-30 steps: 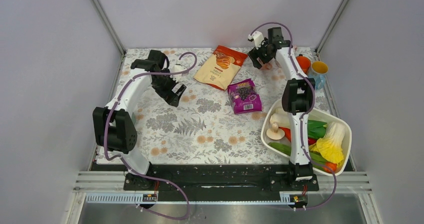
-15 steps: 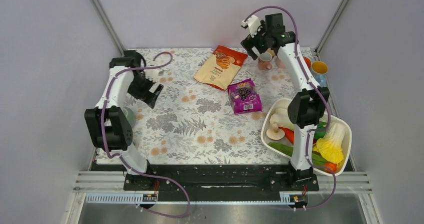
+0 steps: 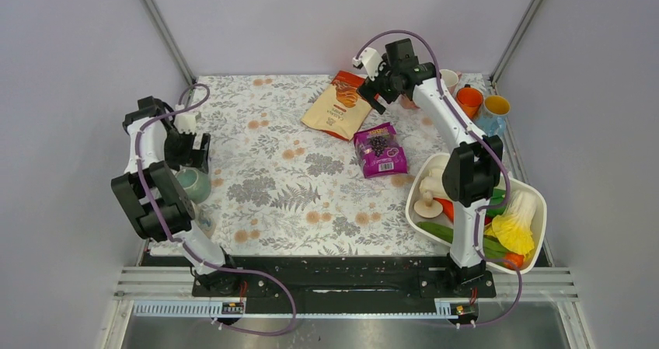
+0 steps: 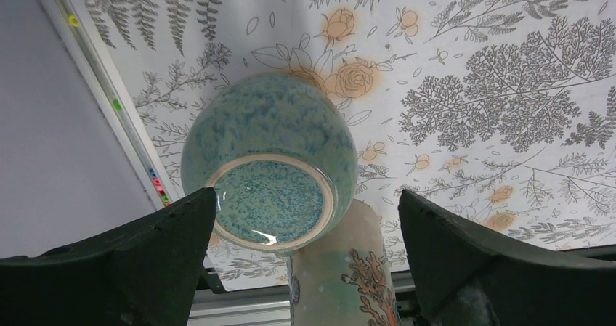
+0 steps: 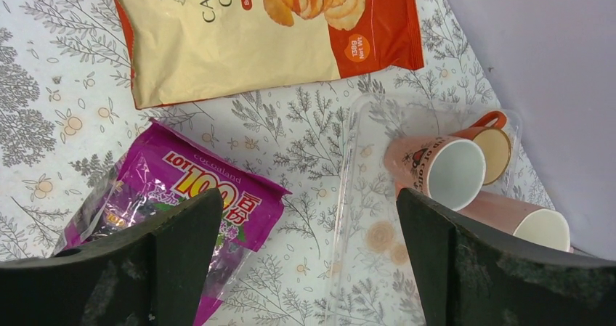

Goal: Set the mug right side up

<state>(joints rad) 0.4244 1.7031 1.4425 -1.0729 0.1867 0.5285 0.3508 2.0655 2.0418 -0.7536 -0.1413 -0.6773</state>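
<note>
My gripper is about to push the blue-green mug (image 3: 196,186), which will slide along upside down on its rim because the mug's ringed base (image 4: 272,201) faces up.
A pink mug (image 5: 436,168) stands upright at the back of the table, its white inside showing. My right gripper (image 5: 309,199) (image 3: 371,92) hangs open above and to the left of it, touching nothing. In the top view the right arm mostly hides that mug. At the table's left edge my left gripper (image 4: 306,195) (image 3: 190,148) is open, pointing down over a blue-green glazed vessel (image 4: 269,144) (image 3: 192,184). The vessel's ringed base faces up. The fingers (image 4: 145,261) stand wide on either side without touching it.
A second pink cup (image 5: 523,221) and an orange mug (image 5: 488,141) stand beside the pink mug. A chips bag (image 3: 342,104) and a purple snack bag (image 3: 379,150) lie mid-table. A white tub (image 3: 536,232) of vegetables sits at the right. A tall patterned cup (image 4: 341,268) stands against the vessel.
The right gripper opened fully, left the pink mug standing and drew away to the left. The left arm swung back from mid-table to the left edge, over the blue-green vessel.
</note>
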